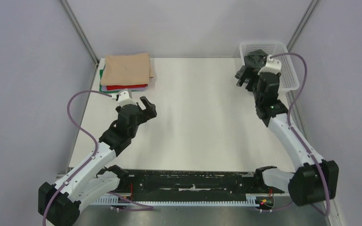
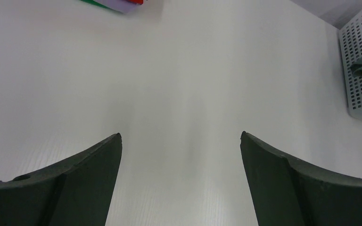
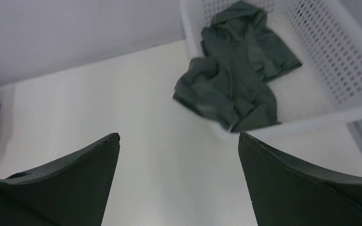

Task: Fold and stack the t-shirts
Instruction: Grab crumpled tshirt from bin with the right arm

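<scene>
The charcoal-grey t-shirt (image 1: 253, 60) lies alone in the open basket, so the robot's right gripper should keep going over the basket's rim and close on the t-shirt's far folds inside (image 1: 259, 53).
A crumpled dark charcoal-grey t-shirt (image 3: 238, 77) lies in the white lattice basket (image 3: 339, 61) at the table's far right, one part hanging over the basket's left rim. It also shows in the top view (image 1: 256, 59). A folded tan t-shirt (image 1: 127, 68) tops a stack with red (image 1: 125, 86) and green (image 1: 102, 77) shirts at the far left. My right gripper (image 3: 179, 137) is open and empty, just short of the basket, above the table. My left gripper (image 2: 181, 135) is open and empty over bare table, near the stack.
The white table (image 1: 198, 117) is bounded by grey walls at the back and sides. The basket (image 1: 290, 70) stands at the far right corner. A black rail (image 1: 188, 181) with both arm bases runs along the near edge.
</scene>
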You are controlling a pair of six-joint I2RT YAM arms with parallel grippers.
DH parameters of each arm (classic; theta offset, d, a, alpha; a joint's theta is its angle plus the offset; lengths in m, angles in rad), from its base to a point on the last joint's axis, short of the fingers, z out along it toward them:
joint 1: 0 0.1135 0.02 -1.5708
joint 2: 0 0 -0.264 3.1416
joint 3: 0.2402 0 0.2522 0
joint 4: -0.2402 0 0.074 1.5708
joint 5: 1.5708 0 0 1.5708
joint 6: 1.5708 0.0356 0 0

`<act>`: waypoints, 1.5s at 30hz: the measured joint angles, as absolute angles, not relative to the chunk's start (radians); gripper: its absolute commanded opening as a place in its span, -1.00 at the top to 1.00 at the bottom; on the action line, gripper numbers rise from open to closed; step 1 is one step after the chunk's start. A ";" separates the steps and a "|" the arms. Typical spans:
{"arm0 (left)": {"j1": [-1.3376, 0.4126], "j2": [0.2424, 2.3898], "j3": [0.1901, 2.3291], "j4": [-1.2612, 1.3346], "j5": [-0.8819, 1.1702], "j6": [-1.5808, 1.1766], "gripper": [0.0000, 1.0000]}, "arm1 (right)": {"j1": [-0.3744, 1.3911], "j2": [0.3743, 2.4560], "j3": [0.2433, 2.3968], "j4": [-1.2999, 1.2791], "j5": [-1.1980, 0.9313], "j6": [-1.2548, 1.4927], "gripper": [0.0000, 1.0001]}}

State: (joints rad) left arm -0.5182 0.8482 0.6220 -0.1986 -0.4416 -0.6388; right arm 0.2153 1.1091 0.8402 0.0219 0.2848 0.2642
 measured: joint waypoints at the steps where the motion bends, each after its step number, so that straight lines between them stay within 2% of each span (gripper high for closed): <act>1: -0.518 0.857 0.625 -0.189 -0.441 -0.639 -0.99 | 0.187 1.163 0.909 0.019 0.284 0.258 -0.96; 8: -0.518 0.929 0.630 -0.147 -0.435 -0.638 -0.99 | 0.010 1.535 1.264 -0.026 0.260 0.210 -0.96; 18: -0.518 1.004 0.640 -0.110 -0.434 -0.636 -0.99 | -0.071 2.034 1.730 -0.104 0.270 0.204 -0.96; 26: -0.518 1.003 0.615 -0.018 -0.413 -0.639 -0.99 | -0.092 2.344 1.921 -0.004 0.263 0.255 -0.96; 32: -0.518 1.003 0.615 0.007 -0.413 -0.639 -0.99 | -0.107 2.489 1.953 0.068 0.251 0.319 -0.96; 39: -0.518 1.041 0.615 0.014 -0.413 -0.640 -0.99 | -0.123 2.574 2.029 0.178 0.211 0.382 -0.79; 43: -0.518 1.068 0.615 0.014 -0.413 -0.640 -0.99 | -0.131 2.633 2.077 0.247 0.190 0.419 -0.44; 45: -0.518 1.076 0.615 0.014 -0.413 -0.640 -0.99 | -0.132 2.643 2.078 0.273 0.192 0.429 -0.19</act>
